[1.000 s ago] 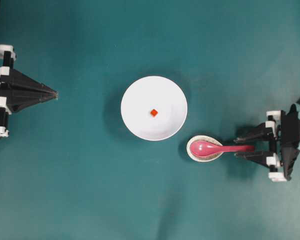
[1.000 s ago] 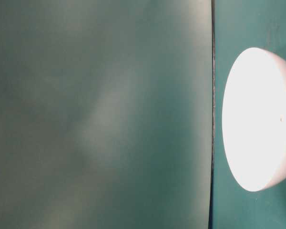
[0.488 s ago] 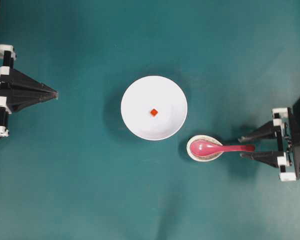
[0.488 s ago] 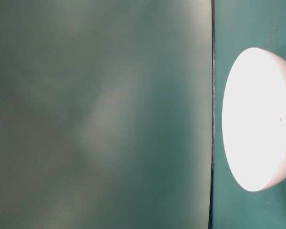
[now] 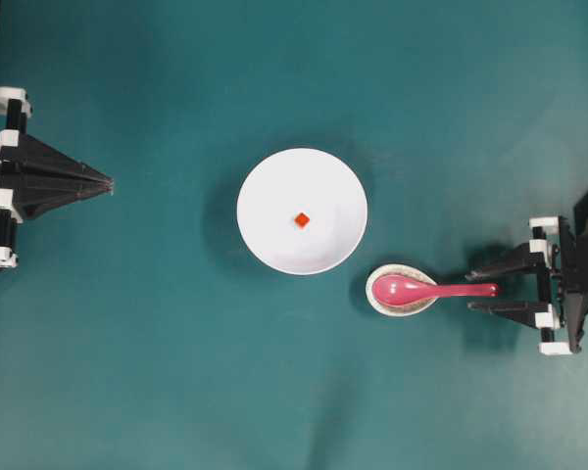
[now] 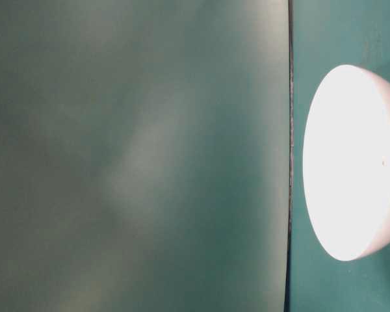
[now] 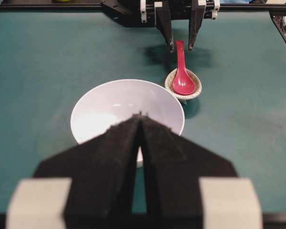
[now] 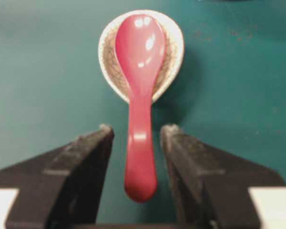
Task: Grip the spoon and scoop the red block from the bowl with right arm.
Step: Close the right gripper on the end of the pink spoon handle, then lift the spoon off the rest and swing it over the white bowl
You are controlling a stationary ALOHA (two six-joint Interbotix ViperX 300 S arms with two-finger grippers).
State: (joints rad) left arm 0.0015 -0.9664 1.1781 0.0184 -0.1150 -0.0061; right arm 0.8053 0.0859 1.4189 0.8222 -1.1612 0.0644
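I expect the white bowl (image 5: pixel 302 211) to slide a bit when I push the pink spoon inside, because the bowl stands free with open teal mat (image 5: pixel 216 211) around it.
The pink spoon (image 5: pixel 433 290) lies with its scoop in the speckled rest dish and its handle pointing right. My right gripper (image 5: pixel 468 291) is open, with one finger on each side of the handle's end and not touching it. The right wrist view shows the spoon (image 8: pixel 140 90) between the fingers of that gripper (image 8: pixel 136 130), with gaps on both sides. The white bowl (image 5: pixel 274 186) holds the red block (image 5: pixel 302 219) near its middle. My left gripper (image 5: pixel 108 183) is shut and empty at the far left. In the left wrist view it (image 7: pixel 141 116) hides the block.
The speckled beige rest dish (image 5: pixel 377 299) sits just right of and below the bowl, close to its rim. It also shows in the right wrist view (image 8: pixel 175 47). The table-level view shows only the bowl's side (image 6: pixel 351 162). Teal mat surrounds the dishes.
The right arm's wrist has drawn back to the right and tilted. Its fingertips have stayed beside the handle's end. The spoon, bowl, block and left gripper have not moved.
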